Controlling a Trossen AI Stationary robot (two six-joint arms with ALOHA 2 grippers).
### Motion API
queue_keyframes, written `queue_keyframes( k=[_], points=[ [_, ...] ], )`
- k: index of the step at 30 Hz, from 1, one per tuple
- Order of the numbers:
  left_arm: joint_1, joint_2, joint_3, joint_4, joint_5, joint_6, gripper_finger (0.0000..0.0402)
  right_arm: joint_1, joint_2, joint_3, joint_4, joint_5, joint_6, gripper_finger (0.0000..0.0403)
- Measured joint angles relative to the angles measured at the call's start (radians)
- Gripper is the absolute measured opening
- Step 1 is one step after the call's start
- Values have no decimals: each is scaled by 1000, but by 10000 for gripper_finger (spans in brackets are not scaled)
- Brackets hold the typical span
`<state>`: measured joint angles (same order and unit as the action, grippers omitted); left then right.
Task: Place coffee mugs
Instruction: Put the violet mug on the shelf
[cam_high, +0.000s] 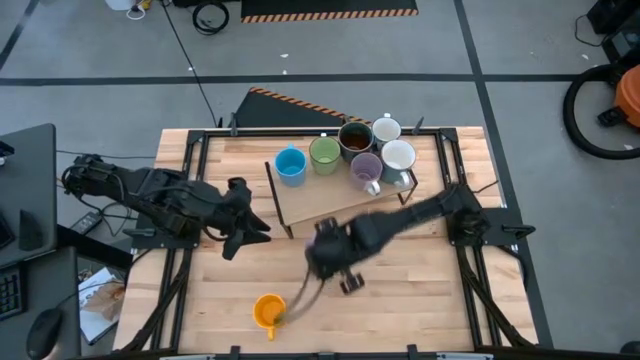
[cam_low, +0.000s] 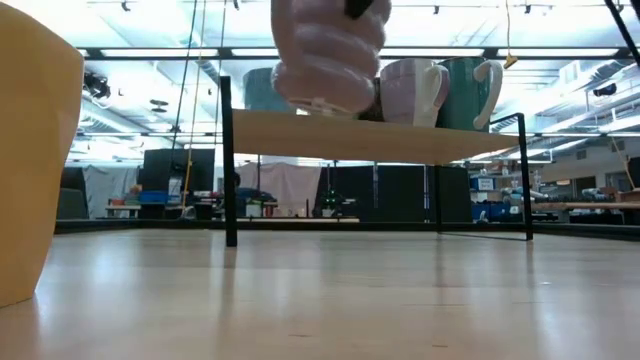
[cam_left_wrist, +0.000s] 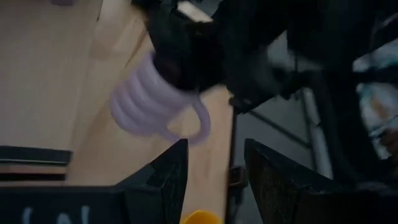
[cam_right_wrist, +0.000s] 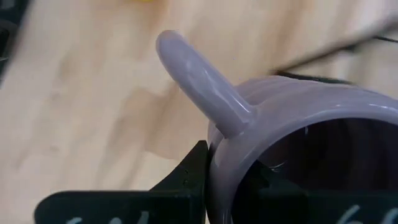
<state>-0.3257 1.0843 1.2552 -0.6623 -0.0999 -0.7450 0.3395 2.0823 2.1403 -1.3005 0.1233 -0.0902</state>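
Note:
The ribbed purple mug (cam_low: 328, 55) hangs with its opening up and the shelf before the green mug (cam_high: 322, 192) is free, so the robot's right gripper should go on carrying the purple mug until it sits there.
My right gripper (cam_high: 330, 255) is over the middle of the table, shut on a ribbed purple mug (cam_low: 328, 55) that hangs above the tabletop. My left gripper (cam_high: 245, 225) waits open and empty at the table's left; its fingers (cam_left_wrist: 165, 180) point toward the held mug (cam_left_wrist: 146, 102). An orange mug (cam_high: 268, 310) stands on the table near the front edge. On the raised wooden shelf (cam_high: 330, 205) stand a blue mug (cam_high: 290, 165), a green mug (cam_high: 324, 153), a dark brown mug (cam_high: 354, 138), a white mug (cam_high: 386, 128), a second purple mug (cam_high: 365, 168) and a pale mug (cam_high: 398, 157). My right gripper holds the purple mug by its rim (cam_right_wrist: 217, 155), right beside the handle (cam_right_wrist: 199, 81). One finger (cam_right_wrist: 186, 180) is outside the wall and the other is inside the mug. The fingers come from above, pointing down. The mug hangs below them, mouth up and slightly tilted, clear of the table.
The shelf stands on thin black legs (cam_low: 228, 160) at the table's far middle, with open room beneath it. Bare wooden tabletop (cam_high: 420, 290) lies to the front right. The orange mug (cam_low: 30, 150) looms close at the low view's left.

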Motion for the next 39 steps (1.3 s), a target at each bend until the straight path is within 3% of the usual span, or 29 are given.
queue_keyframes(
  k=[5,17,29,39],
  points=[
    [42,1,0,-34,1,71,164,-94,-69,1,-4,49,-10,43],
    [157,2,0,-32,0,101,164,-240,-90,2,0,9,-116,43],
    [161,2,0,-28,-37,79,164,-305,-89,2,-35,-39,-262,49],
    [137,2,0,4,-37,68,164,-329,-89,2,-52,-84,-280,51]
  ],
)
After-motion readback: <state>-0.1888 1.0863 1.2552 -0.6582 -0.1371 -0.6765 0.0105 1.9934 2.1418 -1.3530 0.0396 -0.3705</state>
